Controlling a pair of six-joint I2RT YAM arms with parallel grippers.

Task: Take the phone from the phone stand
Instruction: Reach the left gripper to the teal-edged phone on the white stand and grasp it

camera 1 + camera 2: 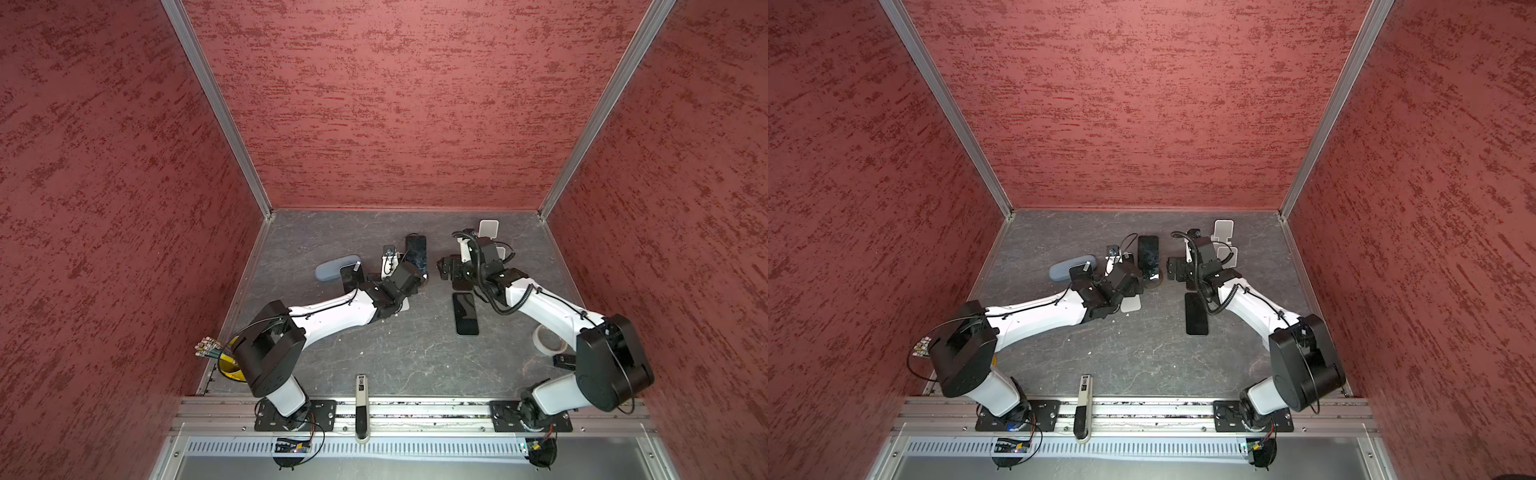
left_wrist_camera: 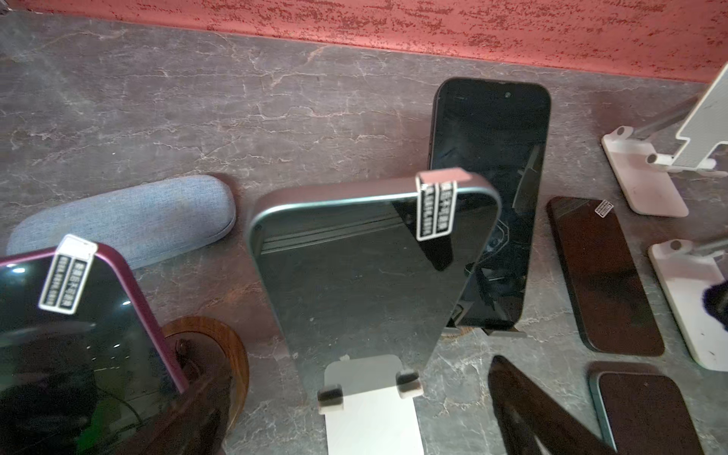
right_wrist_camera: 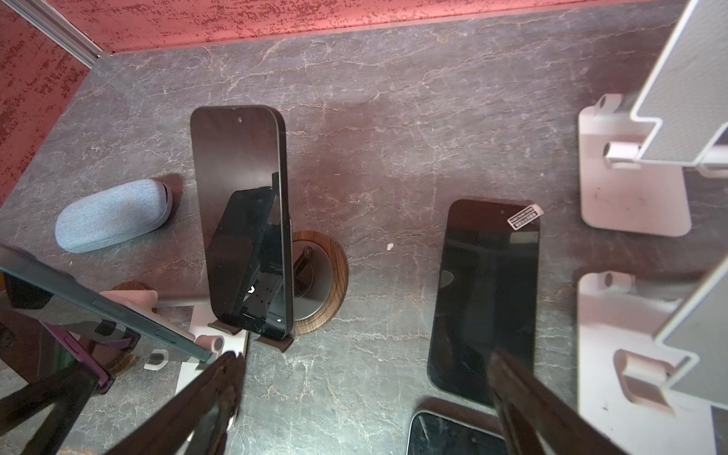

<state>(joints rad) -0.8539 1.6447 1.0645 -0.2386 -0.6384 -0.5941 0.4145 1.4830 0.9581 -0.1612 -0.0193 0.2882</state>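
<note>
I should keep moving my left gripper forward, as its open fingers are outside the green-edged phone's side edges (image 2: 476,271), until they reach the phone's upper part (image 2: 356,246) and close.
A green-edged phone (image 2: 370,275) leans on a white phone stand (image 2: 374,417) right in front of my left gripper (image 1: 409,279). That gripper is open and holds nothing; two dark fingers (image 2: 524,405) show in the left wrist view, clear of the phone. A purple phone (image 2: 78,335) rests on a wooden stand (image 2: 220,354) beside it. Behind, a black phone (image 3: 244,220) stands upright on a round wooden stand (image 3: 327,283). My right gripper (image 3: 364,370) is open above bare table, a short way from the black phone, holding nothing.
A grey-blue case (image 1: 336,268) lies left of the stands. Two empty white stands (image 1: 488,228) (image 3: 630,354) stand at the back right. Phones lie flat on the table (image 1: 465,313) (image 3: 484,299) (image 3: 453,433). A tape roll (image 1: 548,338) sits under the right arm.
</note>
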